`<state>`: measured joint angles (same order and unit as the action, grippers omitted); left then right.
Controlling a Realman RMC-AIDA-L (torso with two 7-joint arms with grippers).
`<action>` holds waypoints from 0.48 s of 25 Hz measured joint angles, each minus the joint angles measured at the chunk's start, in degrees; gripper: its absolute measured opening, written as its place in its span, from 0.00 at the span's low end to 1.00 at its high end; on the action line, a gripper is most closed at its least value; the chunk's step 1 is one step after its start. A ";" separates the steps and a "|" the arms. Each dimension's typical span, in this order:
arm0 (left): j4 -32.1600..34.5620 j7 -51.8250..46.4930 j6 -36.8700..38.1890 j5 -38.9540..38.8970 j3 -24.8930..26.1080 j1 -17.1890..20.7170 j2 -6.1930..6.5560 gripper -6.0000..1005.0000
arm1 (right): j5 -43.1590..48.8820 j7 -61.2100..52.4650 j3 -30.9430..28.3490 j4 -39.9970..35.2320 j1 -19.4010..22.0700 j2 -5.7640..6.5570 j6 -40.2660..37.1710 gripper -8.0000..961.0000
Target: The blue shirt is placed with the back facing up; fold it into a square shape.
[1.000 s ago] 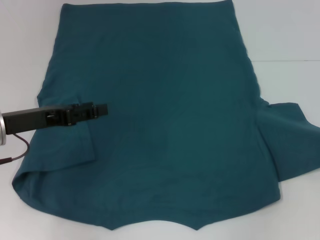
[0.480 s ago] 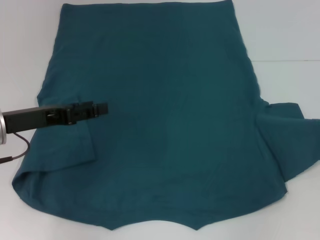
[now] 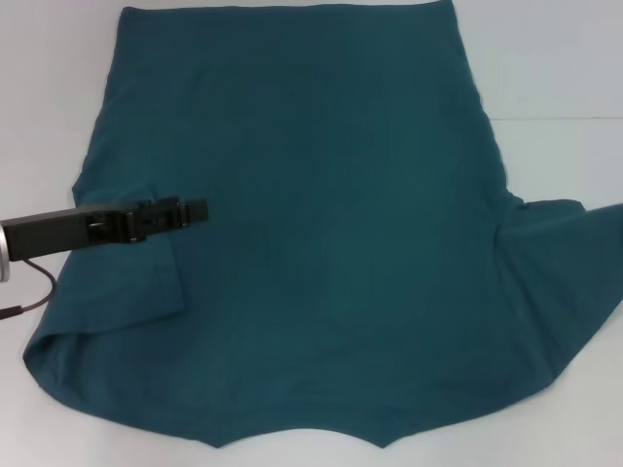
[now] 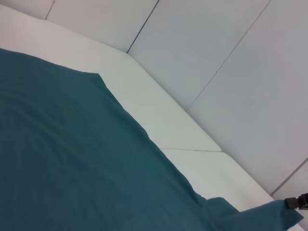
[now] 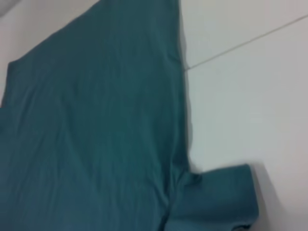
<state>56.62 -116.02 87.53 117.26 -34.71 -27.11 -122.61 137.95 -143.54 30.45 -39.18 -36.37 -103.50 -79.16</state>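
My right gripper should keep carrying the raised sleeve (image 4: pixel 288 216), which it holds by the sleeve's end, inward over the flat body (image 3: pixel 419 258) until it mirrors the folded sleeve.
The blue shirt (image 3: pixel 331 224) lies spread on the white table, plain side up, hem at the far end. Its left sleeve (image 3: pixel 127 282) is folded inward onto the body. My left gripper (image 3: pixel 200 209) hovers just above that folded sleeve, pointing toward the shirt's middle. The right sleeve (image 3: pixel 569 263) rises toward the head view's right edge. The right gripper is outside the head view; in the left wrist view a black piece of the right gripper (image 4: pixel 298 202) sits at the raised sleeve tip (image 4: pixel 262 214), shut on it. The right wrist view shows the shirt (image 5: pixel 96 130) and sleeve (image 5: pixel 216 195).
White table (image 3: pixel 555 78) surrounds the shirt, with a seam line (image 3: pixel 555 119) running to the right. A thin cable (image 3: pixel 39 292) hangs from the left arm at the left edge. The neckline notch (image 3: pixel 302 438) lies near the front edge.
The right sleeve's tip has lifted and stretched out to the right edge of the head view. The left gripper has risen very slightly above the folded left sleeve.
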 joint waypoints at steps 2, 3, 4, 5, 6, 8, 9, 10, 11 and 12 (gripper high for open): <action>0.06 0.00 0.10 -0.36 -0.01 0.09 0.00 0.61 | -0.10 -0.04 -0.86 -0.35 -0.20 0.01 -0.45 0.01; 0.07 0.00 0.12 -0.49 0.00 0.12 0.00 0.61 | -0.37 -0.04 -1.29 -0.40 -0.38 0.00 -0.82 0.01; 0.07 0.00 0.14 -0.65 0.00 0.14 0.00 0.61 | -0.58 -0.04 -1.39 -0.41 -0.53 -0.07 -1.03 0.01; 0.07 0.00 0.16 -0.81 -0.01 0.14 0.00 0.61 | -0.82 -0.01 -1.32 -0.41 -0.76 -0.23 -1.39 0.01; 0.06 0.00 0.15 -0.99 0.02 0.14 0.00 0.61 | -0.96 0.05 -1.14 -0.40 -1.06 -0.43 -1.58 0.01; -0.04 0.00 0.07 -1.52 0.00 0.14 0.00 0.61 | -1.08 0.26 -0.72 -0.09 -1.93 -0.96 -1.99 0.01; -0.10 0.00 -0.04 -1.78 0.02 0.14 0.00 0.61 | -1.08 0.35 -0.32 0.14 -2.52 -1.35 -2.08 0.01; -0.14 0.00 -0.13 -1.95 0.01 0.14 0.00 0.61 | -1.11 0.39 0.00 0.27 -2.92 -1.69 -2.14 0.01; -0.17 0.00 -0.22 -2.04 0.18 0.14 0.00 0.61 | -1.10 0.42 0.55 0.32 -3.45 -2.28 -2.21 0.01; -0.20 0.00 -0.25 -2.09 0.40 0.13 0.00 0.61 | -1.09 0.44 1.31 0.35 -4.14 -2.88 -2.20 0.01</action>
<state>56.42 -116.02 87.28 115.17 -34.31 -26.98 -122.61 136.85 -143.10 31.77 -38.82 -40.51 -106.38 -81.36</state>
